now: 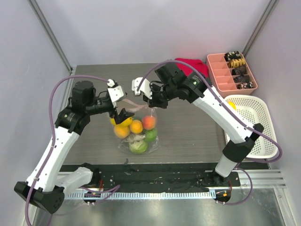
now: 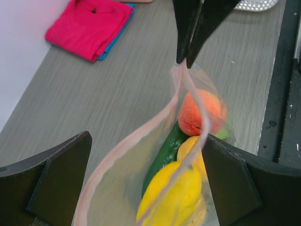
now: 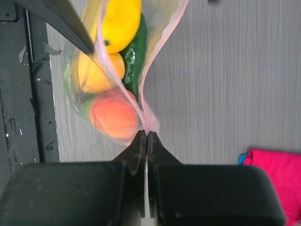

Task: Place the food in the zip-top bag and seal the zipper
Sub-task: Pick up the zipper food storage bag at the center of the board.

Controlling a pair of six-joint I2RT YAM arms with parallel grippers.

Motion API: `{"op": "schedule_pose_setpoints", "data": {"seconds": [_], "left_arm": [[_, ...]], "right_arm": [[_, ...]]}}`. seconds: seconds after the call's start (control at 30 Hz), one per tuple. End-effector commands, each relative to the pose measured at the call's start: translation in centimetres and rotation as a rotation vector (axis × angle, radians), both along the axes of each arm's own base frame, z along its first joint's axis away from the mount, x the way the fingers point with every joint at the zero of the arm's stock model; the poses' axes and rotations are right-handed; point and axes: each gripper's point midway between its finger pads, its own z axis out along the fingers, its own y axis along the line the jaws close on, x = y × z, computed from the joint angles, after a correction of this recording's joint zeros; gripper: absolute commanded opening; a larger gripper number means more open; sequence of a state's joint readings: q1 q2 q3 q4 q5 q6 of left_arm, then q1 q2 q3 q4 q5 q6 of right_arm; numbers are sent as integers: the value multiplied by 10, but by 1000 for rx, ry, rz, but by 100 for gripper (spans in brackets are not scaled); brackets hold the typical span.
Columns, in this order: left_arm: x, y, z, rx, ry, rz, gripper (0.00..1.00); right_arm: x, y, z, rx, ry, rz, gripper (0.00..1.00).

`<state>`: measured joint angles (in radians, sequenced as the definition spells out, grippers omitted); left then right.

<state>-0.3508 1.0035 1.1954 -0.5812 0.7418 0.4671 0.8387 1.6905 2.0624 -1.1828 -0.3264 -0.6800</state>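
Observation:
My right gripper hides the corner [image 3: 148,125] where the zipper strips meet, so I should open it, move away and pinch the zipper's outer end, keeping the slider clear.
The clear zip-top bag [image 1: 136,137] rests on the table with its mouth raised and gaping. It holds the food: a yellow lemon-like piece [image 2: 171,197], a dark green cucumber [image 2: 162,155], an orange [image 2: 188,148], a red-orange fruit [image 2: 195,113] and green round ones [image 1: 138,147]. My right gripper [image 3: 146,136] is shut on the far end of the pink zipper [image 2: 181,77]. My left gripper [image 2: 146,183] is open, its jaws wide on either side of the bag's mouth. One zipper strip lies against its right finger [image 2: 230,183]. The other strip [image 2: 117,150] bows toward the left finger without touching it.
A folded red cloth [image 1: 190,66] lies at the back of the table and shows in the left wrist view [image 2: 89,26]. A pink compartment tray [image 1: 230,70] and a white basket [image 1: 249,125] stand at the right. A black rail [image 1: 164,176] runs along the near edge.

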Motion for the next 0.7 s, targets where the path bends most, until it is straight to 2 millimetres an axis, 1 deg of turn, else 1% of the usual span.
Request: {"op": "schedule_pose_setpoints", "data": {"seconds": [0.0,0.03,0.07,0.1,0.13,0.17,0.2,0.27,0.3,0.33,0.37,0.4,0.43,0.47,0.5,0.57,0.6,0.63,0.67], "left_arm": [[0,-14,3,56,-28,-38,100],[-4,-20,4,60,-32,-57,100],[-4,-23,3,65,-26,-61,98],[-7,-24,0,73,-9,-71,90],[-9,-27,0,76,4,-83,84],[-12,-27,-2,83,22,-94,79],[-20,-27,-4,96,50,-122,72],[-28,-27,-8,106,88,-155,64],[-38,-27,-9,105,114,-182,59],[-40,-27,-8,103,116,-190,51],[-43,-26,-8,103,117,-193,27],[-44,-25,-9,107,122,-189,16],[-45,-23,-10,111,127,-182,6],[-45,-22,-8,111,123,-170,0],[-45,-19,-9,114,128,-153,0],[-49,-16,-6,106,113,-143,0],[-50,-16,-8,102,112,-137,0],[-47,-16,-4,84,99,-123,0],[-50,-14,-1,72,80,-118,0]], "right_arm": [[-12,3,28,44,-127,25,1],[-14,4,27,41,-126,31,1],[-20,5,28,41,-132,42,1],[-22,5,29,40,-141,48,1],[-22,3,26,33,-148,43,1],[-25,1,31,42,-164,44,1],[-27,1,32,47,-169,44,1],[-28,-3,34,50,-178,33,1],[-30,-3,34,49,-176,28,1],[-30,-4,33,47,-176,23,1],[-31,-6,36,56,-181,23,1],[-32,-6,36,61,-180,19,1],[-32,-7,36,69,-183,14,1],[-31,-8,37,73,-186,1,1],[-31,-10,41,94,-196,-12,2],[-33,-14,41,114,-185,-46,26],[-37,-19,42,134,-184,-61,39],[-38,-21,41,147,-165,-87,65],[-42,-25,42,160,-156,-97,74]]}}
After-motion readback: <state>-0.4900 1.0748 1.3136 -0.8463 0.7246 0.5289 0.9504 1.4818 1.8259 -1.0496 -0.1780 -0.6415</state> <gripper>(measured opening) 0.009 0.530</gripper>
